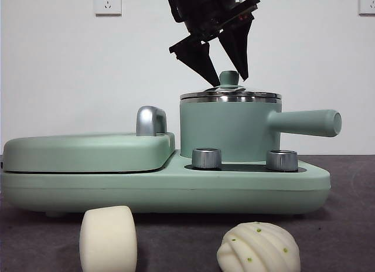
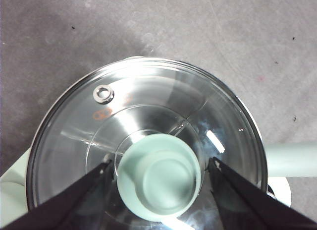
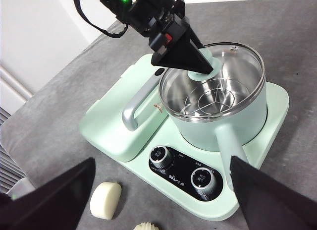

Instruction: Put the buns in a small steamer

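Note:
I expect the glass lid to come away level and leave the pot standing when I raise the green knob, because a dark seam separates their rims.
The small steamer is a mint-green pot with a long side handle, standing on the right of the cooker base. Its glass lid is on, with a green knob. My left gripper is open and hangs over the lid, one jaw on each side of the knob; it also shows in the front view. The smooth block bun and the ridged, green-specked bun lie on the table in front of the cooker. My right gripper is open and empty, high above the table's front.
The flat hinged griddle plate with its chrome handle fills the left of the base. Two steel dials sit in front of the pot. A steel rack shows inside the pot.

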